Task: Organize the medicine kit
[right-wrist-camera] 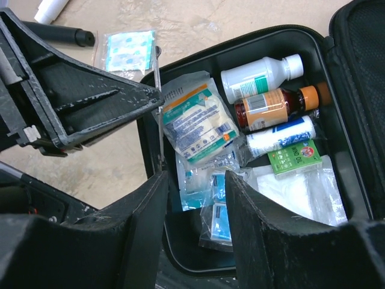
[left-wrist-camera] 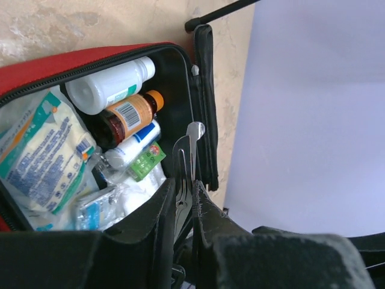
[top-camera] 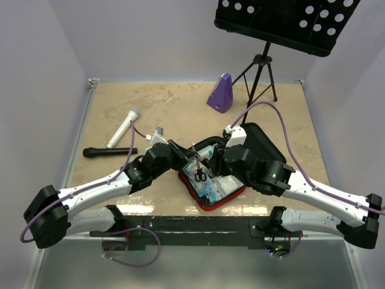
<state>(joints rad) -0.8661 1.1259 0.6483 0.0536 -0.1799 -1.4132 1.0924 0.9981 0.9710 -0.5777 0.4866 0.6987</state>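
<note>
My left gripper should keep moving toward the open gap (right-wrist-camera: 232,113) beside the amber bottle and let go of the scissors (top-camera: 199,168) there, because the scissors are hanging in line with that gap.
The medicine kit (top-camera: 207,205) lies open in the middle of the table, red outside with a black lining (right-wrist-camera: 198,57). It holds a white bottle (left-wrist-camera: 111,84), an amber bottle (left-wrist-camera: 129,114), a green box (right-wrist-camera: 295,158) and several sachets. My left gripper (left-wrist-camera: 185,183) is shut on a pair of scissors (left-wrist-camera: 191,147), whose metal blades stick out past the fingertips over the kit's left side. The scissors (top-camera: 200,174) hang over the kit's near-left part. My right gripper (right-wrist-camera: 195,180) hovers open above the sachets at the kit's near end, with nothing between its fingers.
A purple metronome (top-camera: 221,93) and a music stand (top-camera: 289,21) stand at the back. A white microphone (top-camera: 123,127) and a black one (top-camera: 108,152) lie at the left. A loose plaster packet (right-wrist-camera: 127,51) rests on the table beside the kit. The kit's lid (top-camera: 264,144) lies flat on the right.
</note>
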